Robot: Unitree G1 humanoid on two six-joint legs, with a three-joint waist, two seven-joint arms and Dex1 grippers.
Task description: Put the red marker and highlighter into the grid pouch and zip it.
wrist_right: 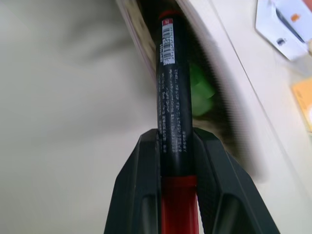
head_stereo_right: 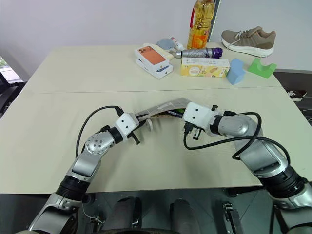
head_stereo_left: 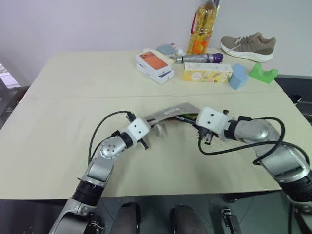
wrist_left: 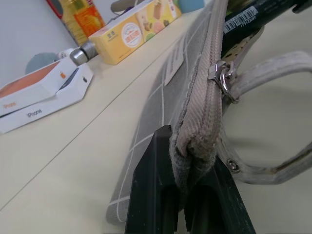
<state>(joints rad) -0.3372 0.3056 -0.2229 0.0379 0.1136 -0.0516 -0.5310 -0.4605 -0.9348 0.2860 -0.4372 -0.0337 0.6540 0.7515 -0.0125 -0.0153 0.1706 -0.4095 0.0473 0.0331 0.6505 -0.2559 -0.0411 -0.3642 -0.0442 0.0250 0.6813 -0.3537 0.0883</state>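
Observation:
The zip pull (wrist_left: 223, 77) is next to my left gripper, so I should let go of the red marker inside first and then turn the grid pouch's pull end (head_stereo_left: 155, 120) toward my right gripper.
The grid pouch (head_stereo_left: 170, 113) lies mid-table, its zip side raised and gaping. My left gripper (wrist_left: 187, 156) is shut on the fabric corner at the pouch's zip end, beside the zip pull (wrist_left: 222, 78) and the grey wrist loop (wrist_left: 273, 73). My right gripper (wrist_right: 175, 139) is shut on the red marker (wrist_right: 173, 87), gripping the black barrel near its red end. The marker's other end points into the pouch mouth. A patch of bright green, the highlighter (wrist_right: 202, 95), shows inside the opening. The marker's barcode (wrist_left: 242, 19) also shows past the zip edge.
At the back of the table stand stacked phone boxes (head_stereo_left: 155, 63), a yellow carton (head_stereo_left: 207, 73), an oil bottle (head_stereo_left: 202, 27), a folded umbrella (head_stereo_left: 200, 58), a blue block (head_stereo_left: 238, 76), a green foam block (head_stereo_left: 263, 73) and a shoe (head_stereo_left: 248, 46).

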